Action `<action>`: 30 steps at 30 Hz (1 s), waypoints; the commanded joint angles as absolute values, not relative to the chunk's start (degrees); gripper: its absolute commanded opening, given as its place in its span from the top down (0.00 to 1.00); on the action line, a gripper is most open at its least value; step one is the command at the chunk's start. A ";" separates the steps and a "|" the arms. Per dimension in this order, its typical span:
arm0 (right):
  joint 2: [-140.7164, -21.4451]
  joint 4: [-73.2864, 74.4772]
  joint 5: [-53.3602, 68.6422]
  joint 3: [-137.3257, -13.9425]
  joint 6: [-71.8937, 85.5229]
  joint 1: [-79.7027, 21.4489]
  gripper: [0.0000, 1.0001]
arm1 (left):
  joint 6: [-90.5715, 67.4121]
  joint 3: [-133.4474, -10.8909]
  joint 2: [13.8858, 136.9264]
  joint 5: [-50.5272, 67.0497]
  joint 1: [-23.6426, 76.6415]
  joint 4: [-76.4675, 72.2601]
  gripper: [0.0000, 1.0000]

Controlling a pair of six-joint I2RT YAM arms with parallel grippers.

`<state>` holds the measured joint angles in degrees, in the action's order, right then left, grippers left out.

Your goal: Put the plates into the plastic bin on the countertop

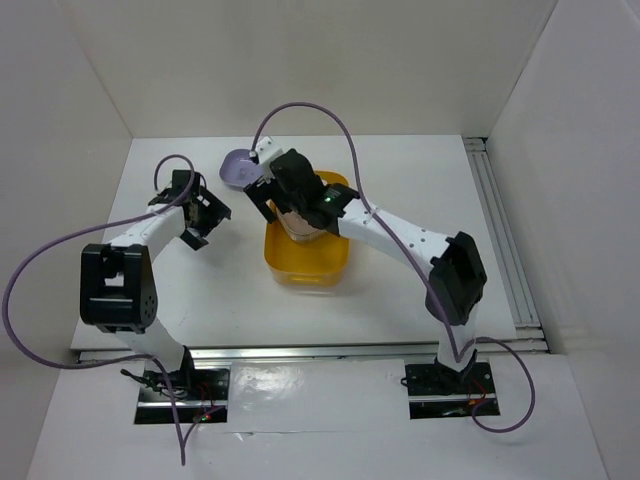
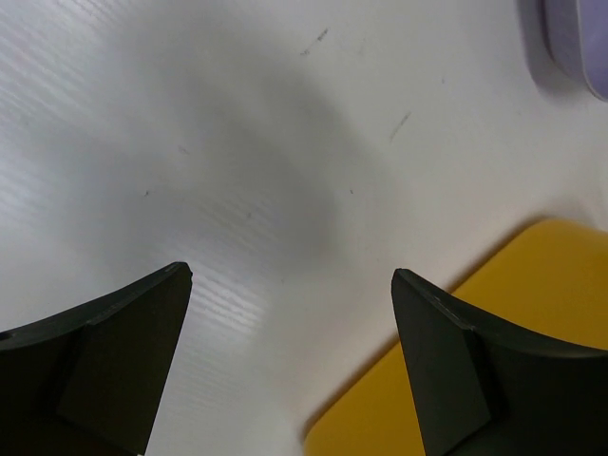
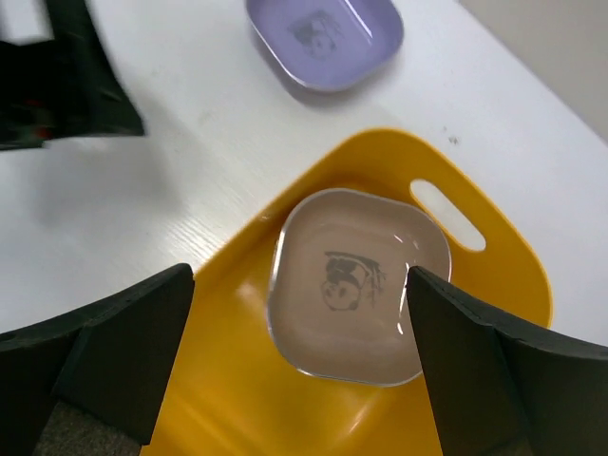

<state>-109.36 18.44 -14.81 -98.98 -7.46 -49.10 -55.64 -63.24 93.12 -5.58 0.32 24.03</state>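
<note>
My right gripper should back clear, as it blocks the path from the lavender plate (image 1: 239,168) to the bin (image 1: 305,262), and leave that plate to my left gripper.
The yellow-orange plastic bin (image 1: 310,262) stands at mid-table on the white countertop (image 1: 400,170). A pale brown plate (image 3: 356,285) with a small centre print lies flat inside the bin (image 3: 237,389), near its handle slot (image 3: 446,215). A lavender plate (image 1: 238,167) sits on the countertop just beyond the bin's far left corner; it also shows in the right wrist view (image 3: 325,38) and the left wrist view (image 2: 570,47). My right gripper (image 3: 299,274) is open and empty above the brown plate. My left gripper (image 2: 290,275) is open and empty over bare countertop left of the bin (image 2: 532,323).
White walls (image 1: 60,120) bound the countertop on the left, back and right. A metal rail (image 1: 500,230) runs along the right edge. My left gripper (image 3: 57,76) appears in the right wrist view, close to the bin's left side.
</note>
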 commanded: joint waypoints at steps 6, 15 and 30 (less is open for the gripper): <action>-90.54 10.82 -15.82 -88.10 -7.29 -52.91 0.00 | -55.02 -70.99 105.26 -0.18 -2.37 12.67 0.00; -89.47 7.31 -12.22 -77.96 -5.63 -49.49 0.00 | -64.59 -73.39 112.93 5.89 -2.37 2.47 0.00; -90.62 1.85 -4.40 -72.95 -3.16 -45.26 0.00 | -74.53 -87.27 123.05 -3.78 0.62 12.91 0.14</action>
